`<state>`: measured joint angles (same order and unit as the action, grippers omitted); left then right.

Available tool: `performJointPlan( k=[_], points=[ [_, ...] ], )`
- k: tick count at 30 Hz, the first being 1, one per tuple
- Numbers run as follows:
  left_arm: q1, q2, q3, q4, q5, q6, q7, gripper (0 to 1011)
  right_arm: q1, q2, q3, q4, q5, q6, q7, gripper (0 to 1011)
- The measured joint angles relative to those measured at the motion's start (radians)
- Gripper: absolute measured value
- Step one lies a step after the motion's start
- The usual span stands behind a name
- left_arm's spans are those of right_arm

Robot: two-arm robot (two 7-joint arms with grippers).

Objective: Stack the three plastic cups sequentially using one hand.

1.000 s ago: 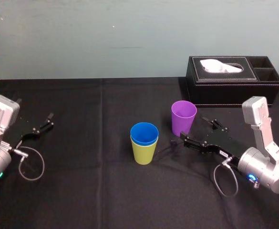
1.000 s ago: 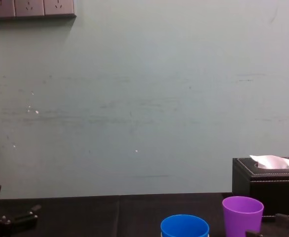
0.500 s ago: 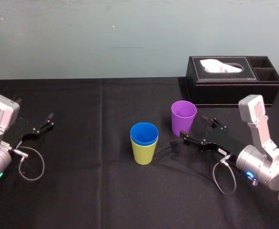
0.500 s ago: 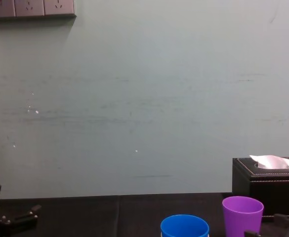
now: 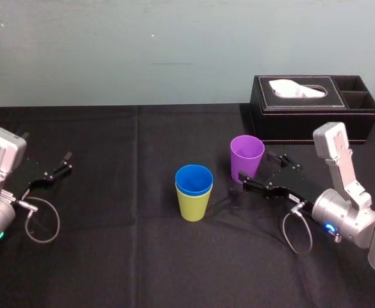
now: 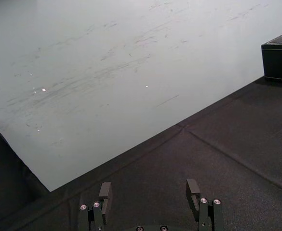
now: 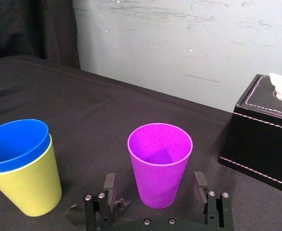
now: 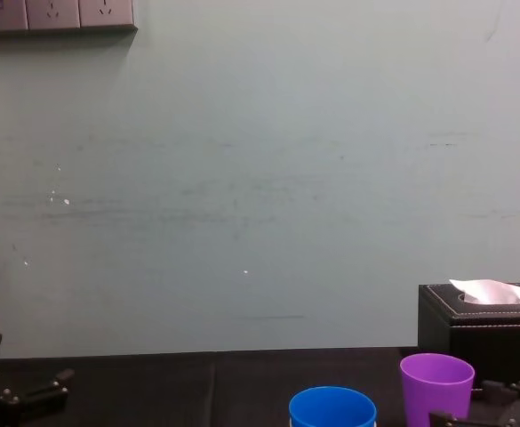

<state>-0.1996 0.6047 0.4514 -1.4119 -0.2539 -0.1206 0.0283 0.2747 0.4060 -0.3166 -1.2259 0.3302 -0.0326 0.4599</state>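
Observation:
I expect the purple cup to go down almost to its rim when I stack it, because only the blue cup's top band shows above the yellow-green cup.
A blue cup sits nested inside a yellow-green cup at the middle of the black table; both also show in the right wrist view, blue over yellow-green. The purple cup stands upright just to their right. My right gripper is open and low at the table, one finger on each side of the purple cup's lower half with a gap to each wall. My left gripper rests open at the far left with nothing between its fingers.
A black tissue box with a white tissue stands at the back right, just behind the purple cup and my right arm. A black cloth covers the table. A pale wall rises behind the table's far edge.
My right gripper has slid forward and to the left toward the purple cup, so its fingers now flank it. The cups and the left arm have not moved.

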Motion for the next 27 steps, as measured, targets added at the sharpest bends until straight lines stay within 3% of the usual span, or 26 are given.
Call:
performJointPlan(
  k=[27],
  points=[
    [0.0, 0.0, 0.0, 0.0, 0.0, 0.0, 0.0, 1010, 0.072, -0.029, -0.022, 0.07, -0.029, -0.002, 0.013, 1003]
  ],
)
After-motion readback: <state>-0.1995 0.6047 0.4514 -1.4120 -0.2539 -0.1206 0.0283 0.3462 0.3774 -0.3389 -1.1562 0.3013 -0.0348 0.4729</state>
